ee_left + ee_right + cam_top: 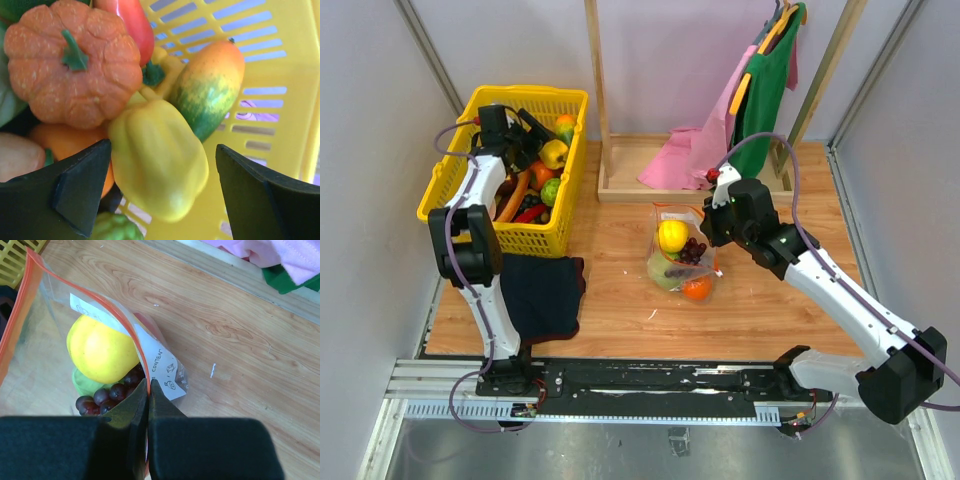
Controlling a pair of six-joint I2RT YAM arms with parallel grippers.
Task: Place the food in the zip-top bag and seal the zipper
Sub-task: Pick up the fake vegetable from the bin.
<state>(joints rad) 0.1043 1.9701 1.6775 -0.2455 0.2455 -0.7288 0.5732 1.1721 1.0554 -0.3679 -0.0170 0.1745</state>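
The yellow pepper is loose between my open left fingers and not held, so my left gripper can move away and should next pick up the orange pumpkin on top of the pile.
The clear zip-top bag stands mid-table with its mouth open. It holds a yellow fruit, purple grapes, something pale green and an orange. My right gripper is shut on the bag's red-orange zipper strip and holds that edge up. My left gripper is open inside the yellow basket, its fingers either side of a yellow pepper. An orange pumpkin and a green-orange mango lie beside the pepper.
A dark cloth lies in front of the basket. A wooden rack at the back carries a pink cloth and a green garment. Walls close in both sides.
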